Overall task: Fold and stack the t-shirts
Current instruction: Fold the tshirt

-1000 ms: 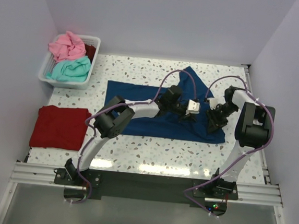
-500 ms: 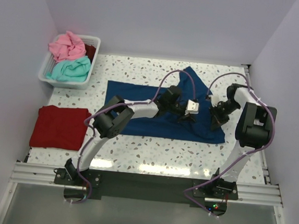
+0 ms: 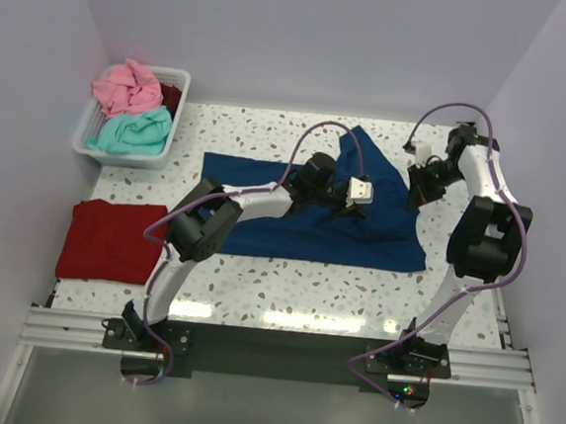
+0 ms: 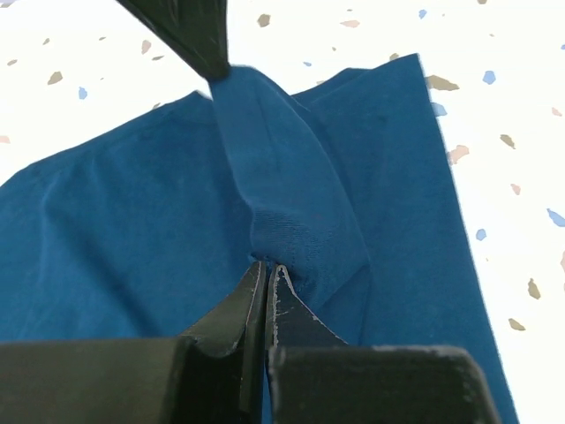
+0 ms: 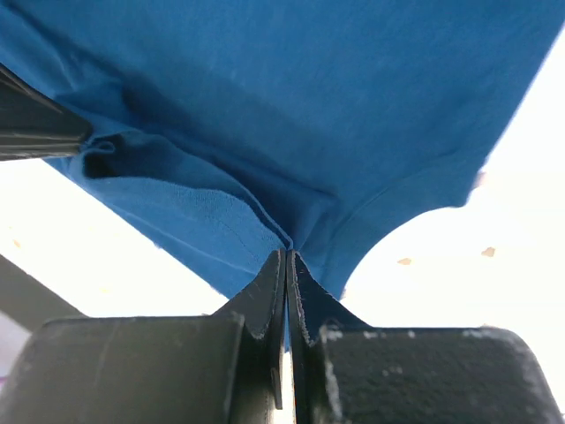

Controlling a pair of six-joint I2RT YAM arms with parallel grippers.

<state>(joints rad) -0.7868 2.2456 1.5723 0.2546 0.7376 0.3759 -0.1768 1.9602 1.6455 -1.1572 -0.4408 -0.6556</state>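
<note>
The navy shirt's gripped edge has flat, open cloth beyond it. The robot's right gripper should carry on moving the edge outward and to the left until it lies over that cloth, and then let go.
The navy blue t-shirt lies spread across the middle of the table, its right part lifted. My left gripper is shut on a pinch of this shirt near its middle. My right gripper is shut on the shirt's right edge and holds it raised toward the back right. The dark red t-shirt lies folded flat at the left front. The pink t-shirt and the teal t-shirt sit bunched in the white basket at the back left.
The speckled tabletop shows in front of the navy shirt. White walls close in the left, back and right sides. The right arm's upper link stands near the right wall.
My right gripper has moved up and back to the right, pulling the navy shirt's right part with it. My left gripper has shifted slightly back, still holding the cloth.
</note>
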